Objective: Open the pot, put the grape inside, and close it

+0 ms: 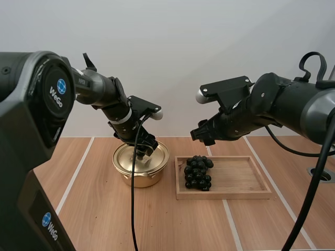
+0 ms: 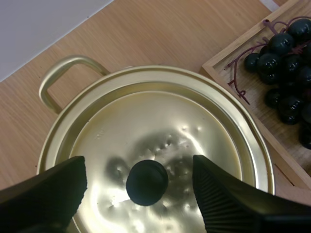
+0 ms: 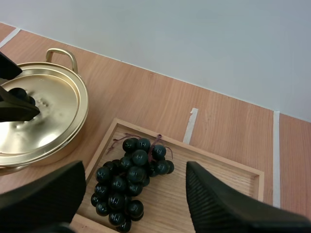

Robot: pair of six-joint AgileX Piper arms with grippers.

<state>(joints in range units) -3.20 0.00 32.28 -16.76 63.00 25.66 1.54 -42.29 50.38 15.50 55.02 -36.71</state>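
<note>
The lid's round rim [image 2: 155, 74] is clear of the pot's handle, so the lid will come off and leave the pot standing when the robot lifts.
A gold pot [image 1: 140, 172] stands on the table with its lid [image 2: 155, 145] on. My left gripper [image 1: 144, 150] hangs just over the lid, open, its fingers [image 2: 53, 187] standing either side of the black knob [image 2: 146, 182] without touching it. A bunch of dark grapes [image 1: 198, 171] lies at the left end of the wooden tray [image 1: 241, 180], right of the pot. My right gripper [image 1: 203, 135] is open in the air above the grapes [image 3: 131, 177], its fingers [image 3: 218, 204] wide apart. The right wrist view also takes in the pot [image 3: 43, 121] with the left gripper at its knob.
White tape lines [image 1: 76, 175] run across the wooden table. The tray's right half [image 1: 246, 175] is bare wood. A round hole [image 1: 322, 173] sits in the table at the far right edge.
</note>
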